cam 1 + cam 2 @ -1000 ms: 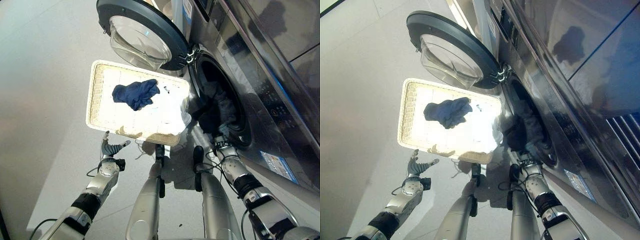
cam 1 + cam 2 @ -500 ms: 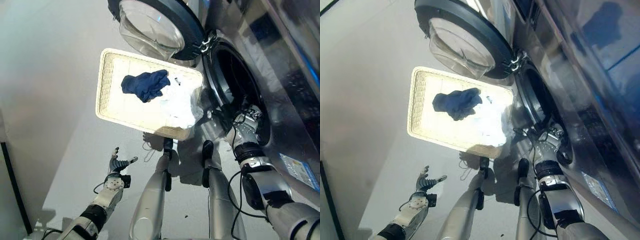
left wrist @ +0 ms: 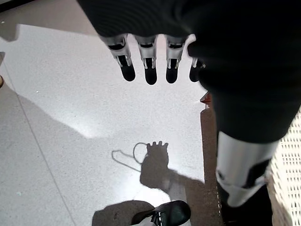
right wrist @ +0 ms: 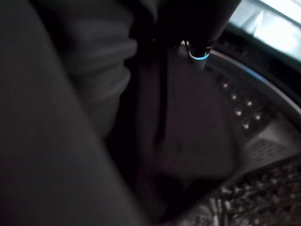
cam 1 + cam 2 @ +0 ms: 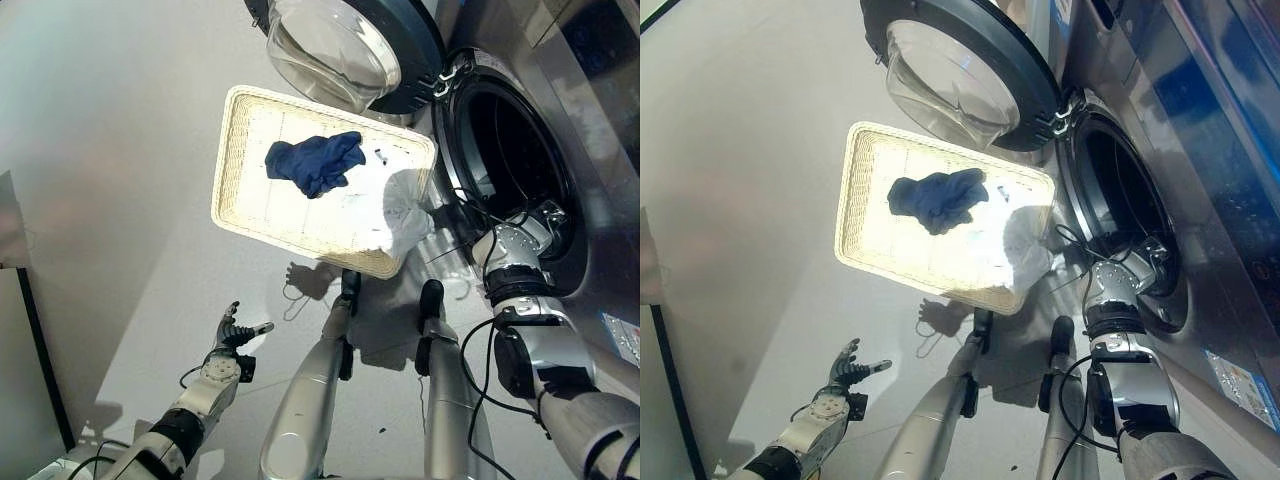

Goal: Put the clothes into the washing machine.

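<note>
The navy cloth (image 5: 302,165) lies in a heap of loose, crumpled folds (image 5: 328,176), so I expect it to fall open and hang down long under my left gripper when I lift it.
A navy cloth (image 5: 315,162) and a white cloth (image 5: 392,208) lie in a cream wicker basket (image 5: 232,160) on the floor before the washing machine (image 5: 600,110). Its round door (image 5: 345,45) stands wide open beside the dark drum opening (image 5: 505,150). My right hand (image 5: 545,222) is at the lower rim of that opening, reaching in. Dark grey clothing (image 4: 94,70) lies close before it in the right wrist view, against the perforated drum wall (image 4: 263,155). My left hand (image 5: 232,335) hovers open over the floor, its fingers (image 3: 150,70) straight and holding nothing.
The open door overhangs the basket's far end. Pale floor (image 5: 120,200) stretches to the left of the basket. A pale grey panel (image 5: 35,400) stands at the lower left edge.
The camera has shifted. Dark clothing that hung at the drum's mouth is now inside it, and my right hand has moved further into the opening. The left hand stays open.
</note>
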Tool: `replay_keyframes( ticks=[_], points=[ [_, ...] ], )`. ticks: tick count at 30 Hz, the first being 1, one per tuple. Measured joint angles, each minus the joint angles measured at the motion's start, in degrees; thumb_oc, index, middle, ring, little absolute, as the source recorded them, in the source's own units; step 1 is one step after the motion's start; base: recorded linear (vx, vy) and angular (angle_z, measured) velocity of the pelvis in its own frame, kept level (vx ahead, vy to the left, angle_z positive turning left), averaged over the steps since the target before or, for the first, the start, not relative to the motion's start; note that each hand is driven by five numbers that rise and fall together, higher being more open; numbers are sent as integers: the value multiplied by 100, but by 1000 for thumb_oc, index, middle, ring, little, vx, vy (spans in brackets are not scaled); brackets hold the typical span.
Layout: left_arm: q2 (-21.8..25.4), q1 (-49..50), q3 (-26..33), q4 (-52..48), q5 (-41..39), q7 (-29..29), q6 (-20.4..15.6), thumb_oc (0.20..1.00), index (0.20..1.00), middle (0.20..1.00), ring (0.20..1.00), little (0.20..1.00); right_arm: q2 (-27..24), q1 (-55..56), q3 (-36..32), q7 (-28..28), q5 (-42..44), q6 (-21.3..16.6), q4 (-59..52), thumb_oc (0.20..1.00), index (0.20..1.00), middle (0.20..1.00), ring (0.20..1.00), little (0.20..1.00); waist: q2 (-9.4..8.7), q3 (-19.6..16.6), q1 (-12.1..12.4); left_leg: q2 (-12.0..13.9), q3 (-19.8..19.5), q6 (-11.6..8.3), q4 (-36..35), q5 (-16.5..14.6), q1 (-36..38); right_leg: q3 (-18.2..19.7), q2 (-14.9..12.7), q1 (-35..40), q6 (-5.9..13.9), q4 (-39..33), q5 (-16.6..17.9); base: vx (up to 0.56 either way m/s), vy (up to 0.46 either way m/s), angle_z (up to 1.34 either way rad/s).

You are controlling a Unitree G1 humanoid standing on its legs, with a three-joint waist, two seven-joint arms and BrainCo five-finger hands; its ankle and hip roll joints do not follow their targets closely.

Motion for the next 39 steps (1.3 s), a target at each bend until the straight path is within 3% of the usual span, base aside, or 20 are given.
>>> replay_keyframes(
  ticks=[3, 4, 7, 10, 13, 19, 25, 29, 32, 36, 39],
  points=[
    [-6, -3, -89, -16, 0, 29, -64, 1000, 1000, 1000, 1000, 1000, -20, -126, 110, -892, -319, 761, 117, 1000, 1000, 1000, 1000, 1000, 0, 0, -132, -12, -11, 12, 92, -18, -65, 8, -12, -21, 4, -5, 44, -4, -15, 1],
    [-13, -9, -104, -13, 0, 39, -102, 1000, 1000, 1000, 1000, 1000, -54, -143, 142, -964, -407, 939, 174, 1000, 1000, 1000, 1000, 1000, 1, 0, -147, -10, -12, 14, 118, -19, -89, 9, -11, -31, -2, -10, 56, -30, -13, -4],
    [-89, -5, -111, -84, -1, 322, -407, 1000, 1000, 1000, 1000, 1000, -244, -217, 406, -997, -984, 1849, 378, 1000, 1000, 1000, 1000, 1000, 4, -3, -216, 32, -48, 39, 256, -41, -350, 8, 33, -216, -22, -31, 143, -43, -3, -3],
    [-142, -20, -77, -125, -3, 640, -681, 1000, 1000, 1000, 1000, 1000, -301, -283, 532, -886, -1511, 2304, 686, 1000, 1000, 1000, 1000, 1000, 4, -3, -250, 57, -122, 16, 273, -25, -523, 8, 87, -356, -68, -66, 216, -27, 1, 0],
    [-169, -28, -40, -388, 16, 1157, -1016, 1000, 1000, 1000, 1000, 1000, -233, -3, 743, -699, -2620, 2590, 840, 1000, 1000, 1000, 1000, 1000, 4, -3, -239, 99, -165, -17, 274, -1, -556, -11, 170, -363, -119, -97, 243, -55, 7, 0],
    [-138, -364, 398, -1124, 577, 1964, -1133, 1000, 1000, 1000, 1000, 1000, -137, 641, 1133, -462, -4560, 2853, 864, 1000, 1000, 1000, 1000, 1000, 4, -3, -269, 156, -292, -112, 262, -21, -644, -103, 241, -408, -183, -87, 195, -36, 22, 3],
    [-92, -949, 609, -1148, 1294, 2646, -1015, 1000, 1000, 1000, 1000, 1000, 73, 969, 1368, -277, -4868, 2846, 753, 1000, 1000, 1000, 1000, 1000, -4, 2, -388, 190, -310, -146, 267, -53, -652, -157, 271, -389, -212, -112, 141, -27, 113, 1],
    [-35, -1265, 633, -1099, 1851, 3045, -614, 1000, 1000, 1000, 1000, 1000, 351, 1549, 1944, -503, -5676, 2804, 334, 1000, 1000, 1000, 1000, 1000, -35, 11, -594, 188, -250, -135, 339, -103, -648, -65, 277, -383, -207, -106, 145, -18, 205, -6],
    [14, -1436, 752, -872, 1932, 3064, -324, 1000, 1000, 1000, 1000, 1000, 556, 2049, 2304, -589, -6203, 2846, 177, 1000, 1000, 1000, 1000, 1000, -165, 10, -812, 186, -104, -112, 459, -196, -634, 90, 301, -377, -173, -121, 175, -8, 218, -22],
    [113, -1863, 791, -351, 1928, 3026, 161, 1000, 1000, 1000, 1000, 1000, 465, 2566, 2608, -556, -6799, 3043, -49, 1000, 1000, 1000, 1000, 1000, -288, 10, -1150, 187, 79, -91, 527, -269, -636, 272, 321, -394, -92, -209, 237, -5, 187, -17],
    [200, -2179, 801, 15, 1915, 2914, 530, 1000, 1000, 1000, 1000, 1000, 360, 2675, 2791, -466, -7122, 3193, -170, 1000, 1000, 1000, 1000, 1000, -355, 10, -1271, 189, 197, -72, 539, -285, -640, 351, 328, -425, -64, -259, 298, -13, 154, -17]
  ],
)
